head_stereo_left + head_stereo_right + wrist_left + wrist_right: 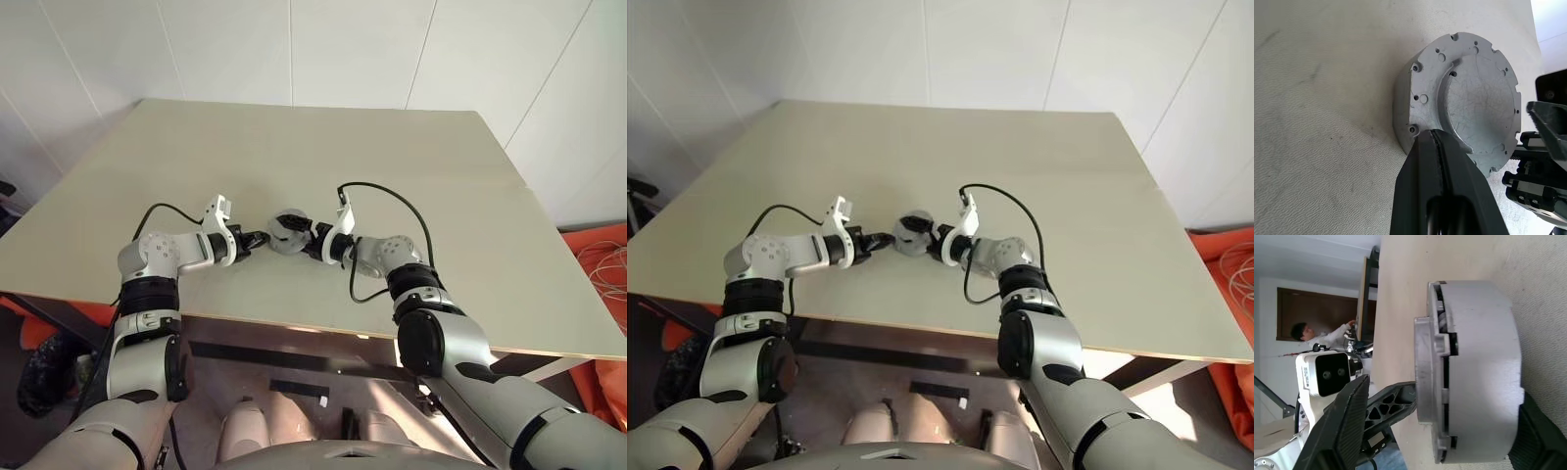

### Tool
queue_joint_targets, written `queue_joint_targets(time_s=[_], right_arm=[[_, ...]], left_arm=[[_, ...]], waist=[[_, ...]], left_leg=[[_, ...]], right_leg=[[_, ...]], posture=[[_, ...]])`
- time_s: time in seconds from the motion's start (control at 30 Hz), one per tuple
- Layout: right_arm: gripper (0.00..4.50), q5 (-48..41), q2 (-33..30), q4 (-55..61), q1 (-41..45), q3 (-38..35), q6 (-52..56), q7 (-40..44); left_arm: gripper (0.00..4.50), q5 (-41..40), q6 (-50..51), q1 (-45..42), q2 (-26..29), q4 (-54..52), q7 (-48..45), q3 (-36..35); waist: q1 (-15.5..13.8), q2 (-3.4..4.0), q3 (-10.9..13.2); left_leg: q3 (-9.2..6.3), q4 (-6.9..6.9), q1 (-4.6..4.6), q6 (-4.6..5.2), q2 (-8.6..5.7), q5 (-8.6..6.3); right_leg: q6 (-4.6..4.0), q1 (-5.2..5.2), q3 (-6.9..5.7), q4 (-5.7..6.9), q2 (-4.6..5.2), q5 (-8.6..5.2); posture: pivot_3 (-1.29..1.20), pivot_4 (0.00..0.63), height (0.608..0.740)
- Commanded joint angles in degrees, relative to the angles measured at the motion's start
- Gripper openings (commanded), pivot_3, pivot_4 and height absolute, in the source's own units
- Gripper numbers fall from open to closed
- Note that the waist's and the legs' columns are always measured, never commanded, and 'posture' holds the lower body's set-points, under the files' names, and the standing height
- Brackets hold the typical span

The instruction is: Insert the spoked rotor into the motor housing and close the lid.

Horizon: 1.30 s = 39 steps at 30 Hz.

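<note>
The lid (1423, 369) will go down flush onto the motor housing when I press them together, because dark slots (1453, 343) still show along the motor housing's rim.
The motor housing (1484, 367), a short round grey can, stands on the table (411, 166) between my two grippers. The lid (1479, 112) lies on top of it, and dark slots show between the two at the rim. The spoked rotor is hidden. My left gripper (1437, 147) is shut, with its tip resting against the lid's edge. My right gripper (1444, 391) is open on the opposite side. One of its fingers (1347, 421) stands clear of the lid, the other by the housing's base.
The beige table stretches wide behind and to both sides of the housing (286, 233). Its front edge (294, 328) runs close under my forearms. A person (1308, 335) is far off in the room behind. Orange material (598, 255) lies right of the table.
</note>
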State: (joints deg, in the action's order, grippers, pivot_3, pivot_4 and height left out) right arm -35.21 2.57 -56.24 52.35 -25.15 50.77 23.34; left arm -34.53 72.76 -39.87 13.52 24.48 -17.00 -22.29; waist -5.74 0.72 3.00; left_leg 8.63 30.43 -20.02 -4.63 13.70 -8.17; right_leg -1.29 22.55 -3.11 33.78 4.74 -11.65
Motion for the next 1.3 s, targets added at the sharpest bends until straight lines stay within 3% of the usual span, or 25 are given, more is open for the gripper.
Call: queue_joint_targets(time_s=[0.03,0.1,0.33,0.47,0.93,1.2,1.3], right_arm=[[3.23,-1.1,0.8,0.5,2.3,-0.4,-0.7,0.8],[2.58,-0.9,0.8,0.5,2.4,-0.4,-0.9,0.9],[2.58,-0.6,0.7,0.1,2.6,-0.7,-1.6,0.8],[2.01,-1.0,0.7,-0.1,2.8,-1.5,-1.8,0.7],[2.01,-5.3,-1.2,-2.3,6.1,-8.3,-2.6,-1.2],[2.01,-8.0,-1.6,-2.4,8.5,-12.0,-3.3,-1.8],[2.01,-8.7,-1.9,-1.7,8.7,-11.8,-2.4,-0.9]], left_arm=[[0.00,1.3,1.3,1.2,-0.1,1.5,1.3,1.1],[0.00,1.3,1.3,1.2,-0.1,1.5,1.3,1.2],[0.00,1.2,1.2,1.2,-0.2,1.5,1.3,1.1],[0.00,1.2,1.2,1.3,-0.2,1.4,1.4,1.1],[0.00,-2.3,-0.5,0.7,-0.5,-0.5,-1.9,-1.6],[0.00,-7.3,-1.2,1.9,-1.1,-5.3,-5.6,-3.7],[0.00,-9.4,-2.8,1.5,-1.9,-4.2,-4.1,-7.2]], waist=[[0.0,0.00,0.0],[0.0,0.01,0.0],[-0.1,0.01,0.0],[-0.1,0.01,0.0],[-0.1,0.02,0.1],[-0.1,0.01,0.1],[-0.1,0.01,0.1]], left_leg=[[0.00,0.00,-0.02,0.00,0.00,0.00],[0.00,0.00,-0.06,0.00,0.00,0.00],[0.00,0.00,-0.08,0.00,0.00,0.00],[0.00,0.00,-0.08,0.00,0.00,0.00],[0.01,0.00,-0.20,0.00,0.00,0.00],[-0.09,0.63,-1.74,0.05,0.16,-0.02],[-0.08,0.67,-1.79,0.14,0.16,-0.08]], right_leg=[[-0.01,0.02,0.00,0.00,0.00,0.01],[-0.11,0.06,0.00,0.01,0.00,0.07],[-0.13,0.08,0.00,0.00,0.00,0.07],[-0.12,0.08,0.00,0.00,0.00,0.07],[-0.14,0.20,0.00,0.01,0.00,0.09],[-0.26,1.45,-0.07,0.22,-0.12,0.19],[-0.27,1.49,-0.07,0.22,-0.11,0.19]], posture=[[0.00,0.000,0.740],[0.00,0.000,0.740],[0.00,0.000,0.740],[0.00,0.000,0.740],[0.00,0.000,0.740],[0.00,0.000,0.740],[0.00,0.000,0.740]])
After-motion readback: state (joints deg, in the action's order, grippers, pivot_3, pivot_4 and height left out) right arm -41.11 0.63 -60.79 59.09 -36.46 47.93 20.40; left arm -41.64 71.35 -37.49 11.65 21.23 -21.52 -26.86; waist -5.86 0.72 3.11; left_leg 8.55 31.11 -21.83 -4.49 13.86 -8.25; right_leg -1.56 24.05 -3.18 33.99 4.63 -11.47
